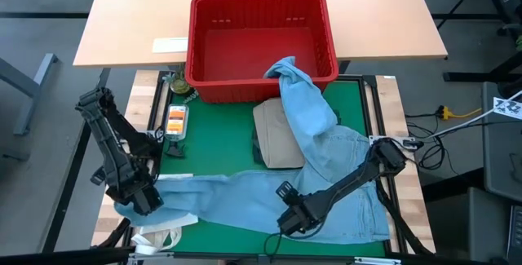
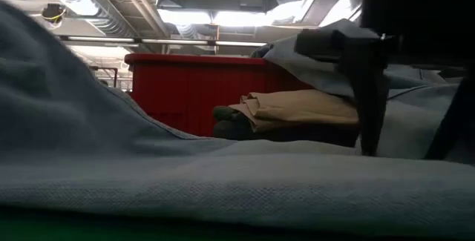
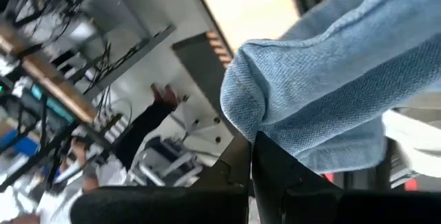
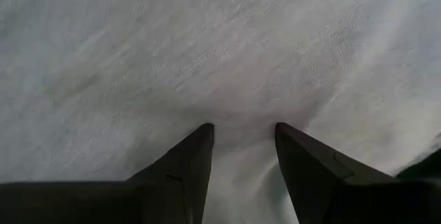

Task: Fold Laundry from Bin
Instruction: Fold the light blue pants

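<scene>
The robot's left gripper should fold the end of the jeans leg back toward the right gripper, because the jeans leg reaches past the mat's edge (image 1: 133, 213) over the white paper bag.
Light blue jeans (image 1: 314, 147) hang over the near rim of the red bin (image 1: 261, 45) and spread down the green mat (image 1: 220, 139). One leg runs to the left near corner. My left gripper (image 1: 140, 202) is shut on that leg's end, past the mat's left edge. My right gripper (image 1: 292, 223) points down, open, over the jeans near the mat's near edge. A folded khaki garment (image 1: 277, 139) lies on a dark one (image 1: 257, 149) in the middle of the mat, partly under the jeans. My left gripper pinches a bunched fold of denim at the leg's end (image 3: 275, 124) between its two fingers (image 3: 275, 176). The cloth bulges out past the fingertips, lifted off the table; how many layers it has I cannot tell. My right gripper's open fingertips (image 4: 200, 141) stand on the flat denim (image 4: 241, 79) from above, pointing down. A shallow crease shows between them, and the cloth lies spread on the mat.
A white paper bag (image 1: 159, 236) lies at the near left corner. Small items (image 1: 175, 118) sit along the mat's left edge. A light wooden table (image 1: 245, 4) carries the bin at the far side. A person's dark sleeve (image 3: 148, 124) shows in the room beyond.
</scene>
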Robot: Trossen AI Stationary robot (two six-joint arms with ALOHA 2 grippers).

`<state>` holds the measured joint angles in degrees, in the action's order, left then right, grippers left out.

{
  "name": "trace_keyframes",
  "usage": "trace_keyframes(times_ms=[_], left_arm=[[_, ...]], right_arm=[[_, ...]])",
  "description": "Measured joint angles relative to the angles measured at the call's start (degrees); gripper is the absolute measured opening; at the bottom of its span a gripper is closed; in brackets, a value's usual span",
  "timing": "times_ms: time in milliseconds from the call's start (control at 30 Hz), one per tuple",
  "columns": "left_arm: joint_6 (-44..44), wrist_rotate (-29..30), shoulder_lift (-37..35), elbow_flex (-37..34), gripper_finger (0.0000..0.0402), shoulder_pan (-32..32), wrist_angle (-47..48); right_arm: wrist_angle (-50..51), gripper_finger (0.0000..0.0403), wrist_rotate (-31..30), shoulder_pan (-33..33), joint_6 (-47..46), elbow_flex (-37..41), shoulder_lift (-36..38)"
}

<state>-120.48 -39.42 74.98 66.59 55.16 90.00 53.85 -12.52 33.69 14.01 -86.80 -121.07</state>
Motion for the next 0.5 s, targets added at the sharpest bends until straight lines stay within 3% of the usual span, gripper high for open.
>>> trace_keyframes(times_ms=[267, 500], left_arm=[[-5.53, -8.58, 0.0, 0.0, 0.0, 2.43, 0.0], [-7.95, -11.88, 0.0, 0.0, 0.0, 3.84, -0.12]], right_arm=[[7.26, 0.0166, 5.16, -0.04, 0.03, -0.04, -1.85], [10.08, 0.0166, 4.74, 0.02, 0.03, 0.23, -0.22]])
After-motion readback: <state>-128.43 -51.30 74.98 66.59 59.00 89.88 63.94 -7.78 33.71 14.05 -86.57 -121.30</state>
